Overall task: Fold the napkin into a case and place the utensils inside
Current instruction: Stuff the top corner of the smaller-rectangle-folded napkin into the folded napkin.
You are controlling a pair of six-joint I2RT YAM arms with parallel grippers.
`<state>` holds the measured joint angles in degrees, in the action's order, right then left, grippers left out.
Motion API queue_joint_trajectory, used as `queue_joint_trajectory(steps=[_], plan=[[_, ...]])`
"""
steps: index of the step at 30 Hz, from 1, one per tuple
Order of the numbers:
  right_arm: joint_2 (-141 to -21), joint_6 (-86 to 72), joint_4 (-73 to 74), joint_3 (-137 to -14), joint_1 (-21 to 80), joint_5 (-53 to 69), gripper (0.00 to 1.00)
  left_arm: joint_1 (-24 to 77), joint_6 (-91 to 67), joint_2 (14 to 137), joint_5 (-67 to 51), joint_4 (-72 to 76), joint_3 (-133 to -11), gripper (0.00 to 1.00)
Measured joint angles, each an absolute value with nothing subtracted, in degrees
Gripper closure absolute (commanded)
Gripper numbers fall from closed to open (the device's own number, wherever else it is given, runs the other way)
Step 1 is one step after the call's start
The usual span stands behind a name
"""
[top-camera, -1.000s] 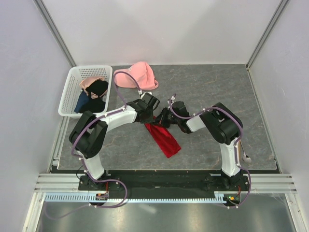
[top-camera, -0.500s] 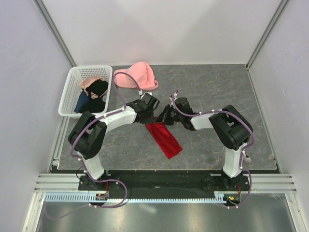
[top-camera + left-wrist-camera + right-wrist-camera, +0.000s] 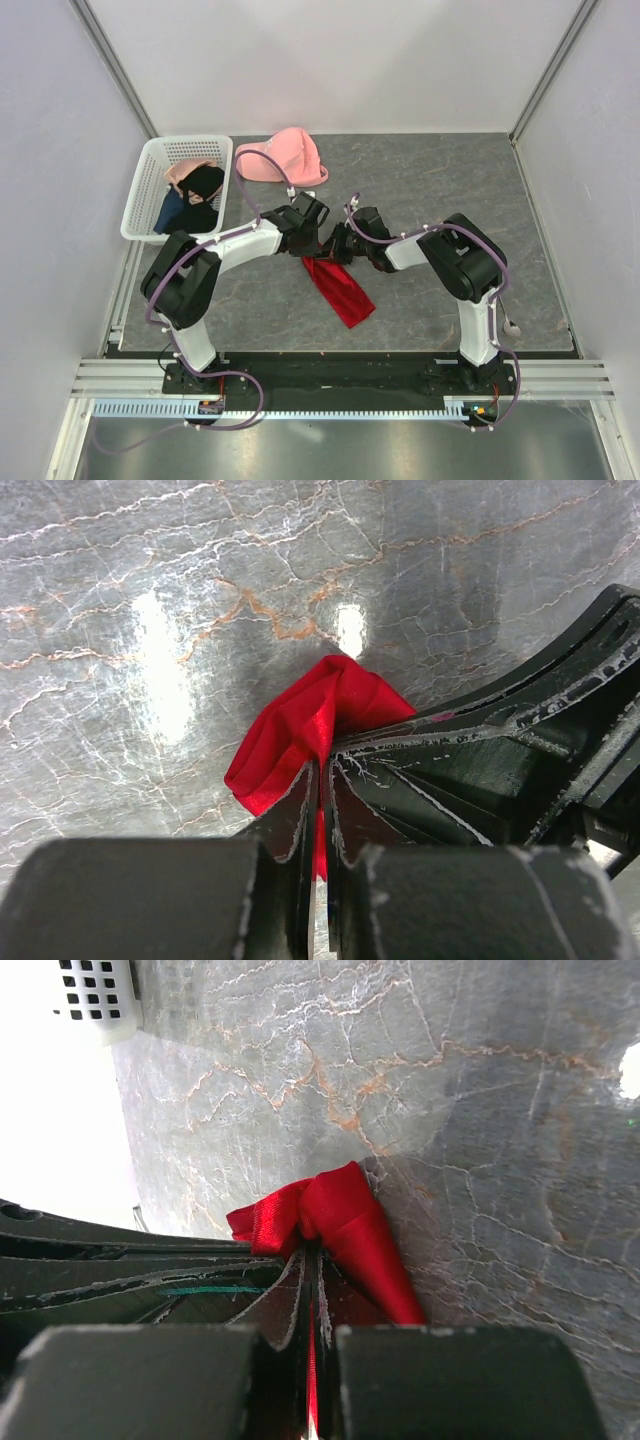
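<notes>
Both my grippers are crowding the red napkin's bunched upper end (image 3: 311, 262). My right gripper should therefore let go and pinch the napkin farther down (image 3: 340, 293), while my left gripper also moves down, to beside the napkin's middle.
The red napkin (image 3: 337, 286) hangs as a narrow folded strip from both grippers at the table's middle, its lower end near the front. My left gripper (image 3: 313, 240) is shut on its upper edge; the cloth bunches past the jaws in the left wrist view (image 3: 305, 725). My right gripper (image 3: 340, 245) is shut on the same end right beside the left one; the cloth shows in the right wrist view (image 3: 330, 1215). The two grippers nearly touch. No orange utensils are in view.
A white basket (image 3: 150, 185) holding black, blue and peach garments stands at the back left. A pink cap (image 3: 290, 157) lies behind the grippers. The grey marbled tabletop (image 3: 450, 180) extends to the right.
The grippers stay pinched together on the napkin's top end. The right arm's elbow has shifted slightly; the napkin's hanging part has barely moved.
</notes>
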<state>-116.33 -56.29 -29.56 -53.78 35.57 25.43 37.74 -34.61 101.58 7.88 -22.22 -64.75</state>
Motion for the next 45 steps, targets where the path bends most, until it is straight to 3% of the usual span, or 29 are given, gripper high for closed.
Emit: queue_joint_trajectory(steps=[4, 9, 16, 19, 23, 28, 35, 45], plan=[[-115.8, -55.7, -28.6, -53.8, 35.3, 25.4, 1.0, 37.7, -34.6, 101.6, 7.9, -22.1, -64.7, 0.86], [-112.1, -51.5, -21.9, -53.6, 34.4, 25.2, 0.99, 37.7, -34.6, 101.0, 7.8, -21.7, -63.9, 0.73], [-106.1, -42.2, -10.6, -54.8, 34.0, 24.9, 0.9, 37.7, -34.7, 97.4, 7.5, -21.8, -63.3, 0.64], [-104.7, -37.4, -4.6, -56.9, 34.0, 24.6, 0.8, 37.7, -34.7, 94.2, 7.4, -22.0, -62.8, 0.66], [-101.6, -28.0, 6.3, -59.5, 34.3, 22.9, 0.55, 37.7, -34.9, 87.4, 7.4, -22.1, -59.9, 0.75], [-97.5, -18.0, 17.8, -62.3, 37.4, 18.3, 0.39, 37.1, -36.6, 79.3, 4.7, -20.6, -50.8, 0.79], [-97.2, -10.8, 26.2, -64.9, 45.5, 12.1, 0.41, 36.8, -43.3, 75.9, -4.0, -13.8, -38.4, 0.81], [-99.9, -9.1, 29.0, -65.1, 49.4, 5.2, 0.48, 36.9, -51.9, 76.5, -8.7, -3.5, -32.1, 0.83]])
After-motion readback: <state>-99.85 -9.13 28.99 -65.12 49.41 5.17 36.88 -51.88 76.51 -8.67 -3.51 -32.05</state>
